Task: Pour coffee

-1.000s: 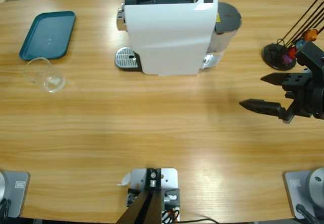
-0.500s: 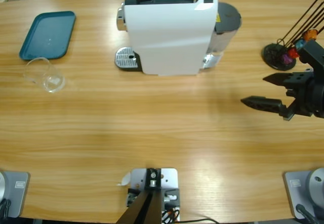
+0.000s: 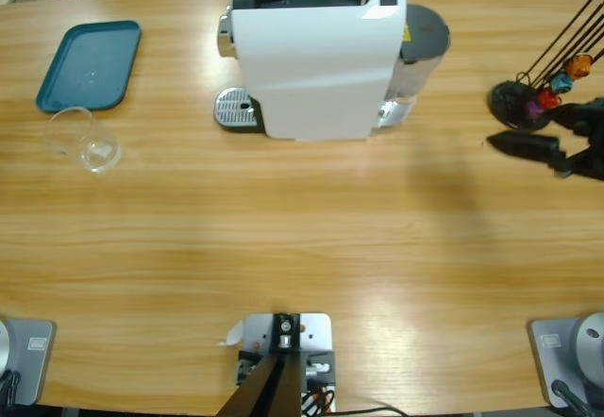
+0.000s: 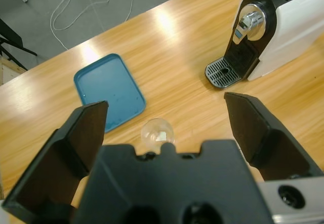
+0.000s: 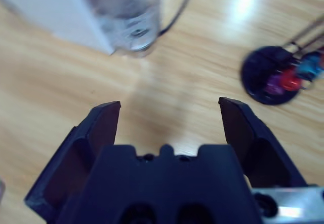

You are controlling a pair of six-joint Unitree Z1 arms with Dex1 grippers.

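Observation:
My gripper will bring the copper coffee capsule free by itself when it lifts it, because that capsule is on top, above the blue capsule.
The white coffee machine stands at the table's far middle, its metal drip tray on its left side. A clear glass rests on the table at the left. My right gripper reaches in from the right edge, open and holding nothing, just in front of the capsule stand. In the right wrist view its jaws frame bare wood, with the machine's water tank ahead. My left gripper is open and empty, high above the glass; its arm is outside the high view.
A teal tray lies at the far left, behind the glass, and shows in the left wrist view as the teal tray. The capsule stand holds coloured capsules on thin black rods.
My right gripper has pulled back toward the right edge and moved farther up the table, closer to the capsule stand. Nothing else has shifted.

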